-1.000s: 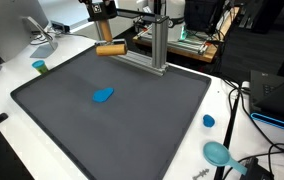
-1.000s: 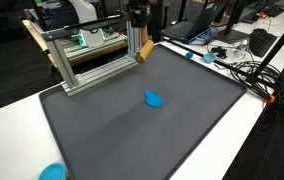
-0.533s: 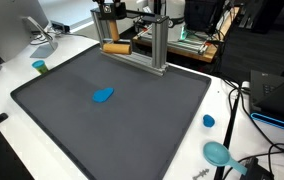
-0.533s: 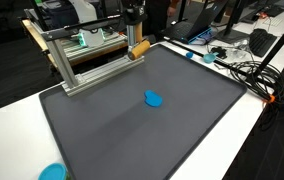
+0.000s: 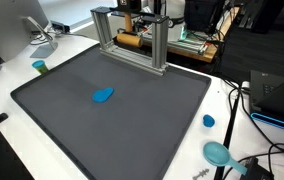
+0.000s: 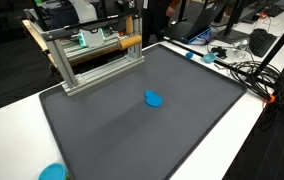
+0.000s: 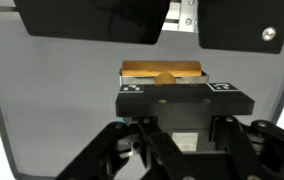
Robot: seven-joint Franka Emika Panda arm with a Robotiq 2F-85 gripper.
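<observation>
The tan wooden cylinder point(image 7: 160, 68) is level along the black board and the notch point(image 7: 181, 36) is open ahead. My gripper should continue to go into the notch and let go there.
My gripper point(image 5: 130, 33) is shut on a tan wooden cylinder point(image 5: 129, 41) and holds it level, just in front of the aluminium frame point(image 5: 161, 45) at the back edge of the dark mat point(image 5: 132, 125). In an exterior view the cylinder point(image 6: 130, 42) point(image 6: 131, 34) hangs beside the frame's end post point(image 6: 140, 35), under the gripper. In the wrist view the cylinder point(image 7: 162, 71) shows beyond the gripper body, with the fingertips point(image 7: 162, 80) hidden behind it. A small blue object point(image 5: 103, 96) lies on the mat, well away from the gripper, and shows in both exterior views point(image 6: 154, 98).
A green cup point(image 5: 40, 66) stands off the mat's corner. A blue cap point(image 5: 209, 121) and a teal scoop point(image 5: 218, 153) lie on the white table. Cables point(image 6: 244, 68) run along one table edge. Equipment crowds the space behind the frame point(image 6: 92, 40).
My gripper has carried the wooden cylinder from the mat's back edge in front of the frame to a spot nearer the frame's bars, slightly higher.
</observation>
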